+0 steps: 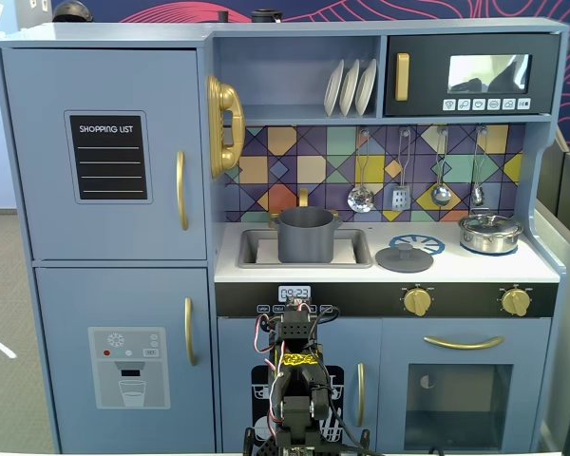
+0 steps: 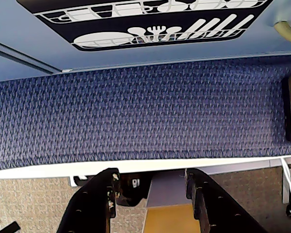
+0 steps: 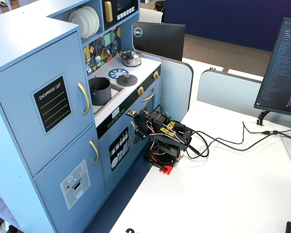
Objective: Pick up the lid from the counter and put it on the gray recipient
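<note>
The lid's disc (image 1: 404,258) looks roughly the same width as the gray recipient's open rim (image 1: 306,218), so the lid should cover the recipient's opening when the robot lowers it.
The lid (image 1: 404,256) is a flat dark-gray disc with a small knob. It lies on the counter on a blue burner mark, right of the sink; it also shows in a fixed view (image 3: 127,80). The gray recipient (image 1: 307,235) stands upright in the sink, seen too in a fixed view (image 3: 100,91). My gripper (image 2: 153,187) is open and empty, jaws well apart. It hangs low over the table edge and the blue carpet, in front of the dishwasher door, far below the counter. The folded arm (image 3: 165,138) sits on the white table.
A shiny silver pot with its lid (image 1: 490,233) stands at the counter's right end. Utensils (image 1: 399,180) hang on the tiled back wall above the counter. Cables (image 3: 223,141) run across the white table to a monitor (image 3: 281,68).
</note>
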Motion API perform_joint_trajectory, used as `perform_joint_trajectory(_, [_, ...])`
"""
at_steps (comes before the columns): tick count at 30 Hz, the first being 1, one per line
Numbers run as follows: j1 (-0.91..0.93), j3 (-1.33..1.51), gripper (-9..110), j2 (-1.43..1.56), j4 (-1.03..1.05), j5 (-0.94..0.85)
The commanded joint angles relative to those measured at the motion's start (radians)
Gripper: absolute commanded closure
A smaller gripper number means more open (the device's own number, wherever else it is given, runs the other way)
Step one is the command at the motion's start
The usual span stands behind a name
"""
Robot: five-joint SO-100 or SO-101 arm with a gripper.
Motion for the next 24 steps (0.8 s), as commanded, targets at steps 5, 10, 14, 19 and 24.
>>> perform_joint_trajectory(5, [0.025, 0.02, 93, -0.006, 0.16, 0.032])
perform_joint_trajectory(10, [0.041, 0.02, 101, -0.006, 0.16, 0.037])
perform_joint_trajectory(14, [0.028, 0.02, 101, -0.006, 0.161, 0.008])
perform_joint_trajectory(19, [0.083, -0.098, 101, -0.064, -0.025, 0.054])
perform_joint_trajectory(24, [0.091, -0.357, 102, -0.199, -0.299, 0.074])
